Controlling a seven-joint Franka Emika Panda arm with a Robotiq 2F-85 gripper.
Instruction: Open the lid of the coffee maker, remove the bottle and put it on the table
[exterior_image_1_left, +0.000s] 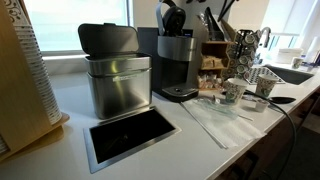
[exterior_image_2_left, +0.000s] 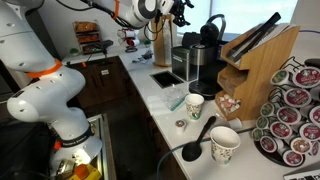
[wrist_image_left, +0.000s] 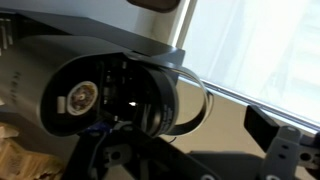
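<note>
My gripper is hanging at a slant next to the raised lid (exterior_image_1_left: 173, 17). I should back away, turn straight to the coffee maker and go down over the coffee pod.
The coffee maker (exterior_image_1_left: 178, 62) stands on the white table (exterior_image_1_left: 215, 140) next to the steel bin, and shows in both exterior views (exterior_image_2_left: 203, 62). Its rounded dark lid (exterior_image_2_left: 213, 25) stands raised (exterior_image_1_left: 172, 18). In the wrist view I look into the open dark head of the coffee maker (wrist_image_left: 110, 95). A small pale round thing, apparently the coffee pod seen end-on, sits inside it. My gripper (exterior_image_2_left: 181, 12) hangs open and empty in the air, above and beside the machine. Both its dark fingers show clearly in the wrist view.
A brushed-steel bin (exterior_image_1_left: 117, 85) with its grey lid up stands beside the machine. A black inset (exterior_image_1_left: 130, 135) lies in front of it. Patterned paper cups (exterior_image_1_left: 232, 90), a black spoon (exterior_image_2_left: 195, 140), a wooden organizer (exterior_image_2_left: 255, 60) and a pod rack (exterior_image_2_left: 295, 110) crowd the counter.
</note>
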